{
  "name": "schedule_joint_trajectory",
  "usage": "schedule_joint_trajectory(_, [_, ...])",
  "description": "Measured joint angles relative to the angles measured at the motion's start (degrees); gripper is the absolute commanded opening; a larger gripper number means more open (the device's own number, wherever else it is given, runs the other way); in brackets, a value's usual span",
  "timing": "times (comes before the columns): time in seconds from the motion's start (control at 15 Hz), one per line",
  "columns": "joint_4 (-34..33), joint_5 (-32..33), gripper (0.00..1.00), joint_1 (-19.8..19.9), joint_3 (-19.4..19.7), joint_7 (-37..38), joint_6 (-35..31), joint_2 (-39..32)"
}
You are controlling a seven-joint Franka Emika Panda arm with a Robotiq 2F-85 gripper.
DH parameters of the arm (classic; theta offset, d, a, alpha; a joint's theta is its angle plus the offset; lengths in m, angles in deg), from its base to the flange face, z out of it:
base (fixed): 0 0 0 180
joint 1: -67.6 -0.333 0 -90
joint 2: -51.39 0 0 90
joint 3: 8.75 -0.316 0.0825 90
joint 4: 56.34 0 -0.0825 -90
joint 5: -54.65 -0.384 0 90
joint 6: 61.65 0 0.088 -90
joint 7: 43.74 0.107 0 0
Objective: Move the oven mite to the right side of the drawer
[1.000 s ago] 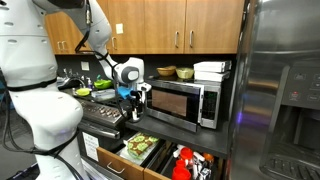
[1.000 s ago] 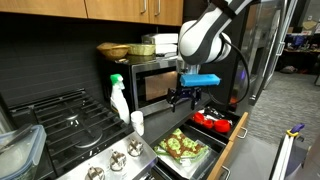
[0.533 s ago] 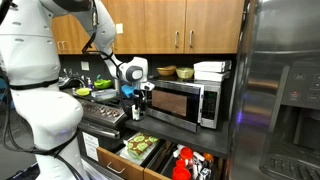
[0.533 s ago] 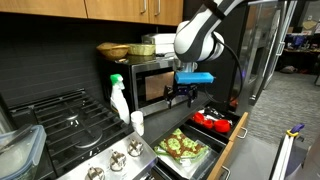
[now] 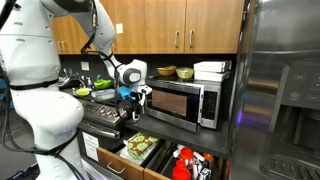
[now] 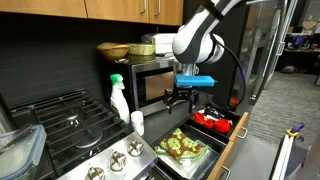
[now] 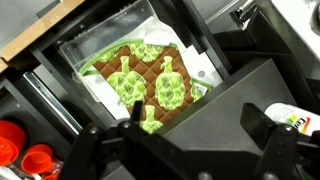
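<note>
My gripper is hanging over the counter edge (image 7: 215,101) behind the oven mitt. I should move out over the drawer and go down toward the oven mitt's green hem (image 7: 112,51).
The oven mitt (image 7: 140,78), green and yellow on a brown quilted ground, lies flat in a clear bin in the open drawer (image 6: 228,143). It also shows in both exterior views (image 5: 141,146) (image 6: 182,146). My gripper (image 6: 183,101) hangs above the drawer, in front of the microwave, open and empty. In the wrist view its two dark fingers (image 7: 180,140) frame the counter edge below the mitt. In an exterior view the gripper (image 5: 138,106) is well above the mitt.
Red and black items (image 6: 213,121) (image 5: 190,163) fill the neighbouring drawer section. A microwave (image 5: 182,101) stands behind the gripper. A spray bottle (image 6: 119,98) and small white bottle (image 6: 137,123) stand by the stove (image 6: 70,120). A refrigerator (image 5: 285,90) stands beside the drawer.
The gripper has shifted slightly toward the stove side and stayed open; the mitt has not moved.
</note>
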Motion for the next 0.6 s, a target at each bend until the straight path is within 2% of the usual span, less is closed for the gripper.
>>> schedule_joint_trajectory(0.13, [2.0, -0.3, 1.0, -0.3, 0.0, 0.0, -1.1, 0.5])
schedule_joint_trajectory(0.6, [2.1, -0.3, 1.0, -0.2, 0.0, 0.0, -1.1, 1.1])
